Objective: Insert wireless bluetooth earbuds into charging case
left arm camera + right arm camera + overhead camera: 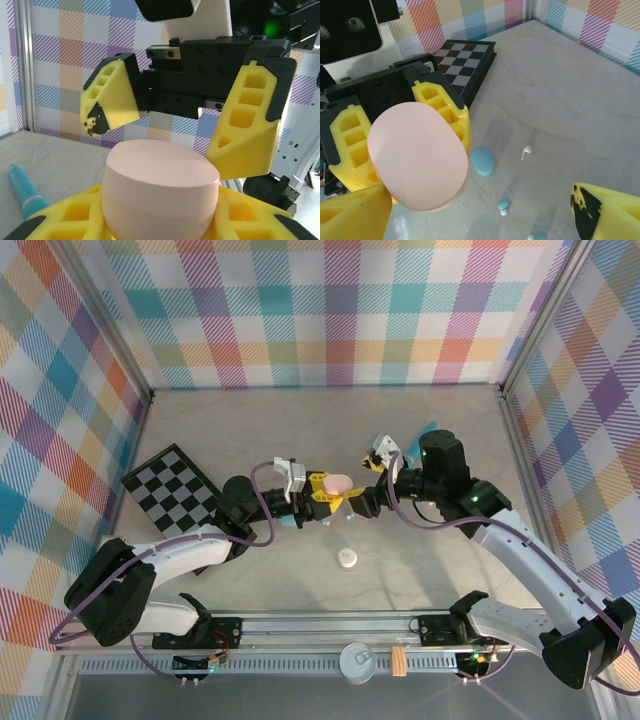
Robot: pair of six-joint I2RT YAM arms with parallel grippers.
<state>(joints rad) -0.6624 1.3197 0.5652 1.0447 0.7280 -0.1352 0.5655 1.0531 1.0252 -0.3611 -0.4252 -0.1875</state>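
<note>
The pink charging case is closed in my left gripper. Its lid's edge needs a push up from one finger of my right gripper before that gripper gets the earbuds.
A pink pebble-shaped charging case sits shut between the yellow fingers of my left gripper, held above the table. My right gripper faces it, open, one yellow finger on each side of the case top without touching. In the right wrist view the case lies near the right gripper's left finger. On the table below lie a white stemmed earbud, a pale blue earbud and another at the frame's bottom edge.
A pale blue case lies on the table under the grippers. A white round case sits nearer the arm bases. A checkerboard lies at the left. A teal pen-like stick rests on the table.
</note>
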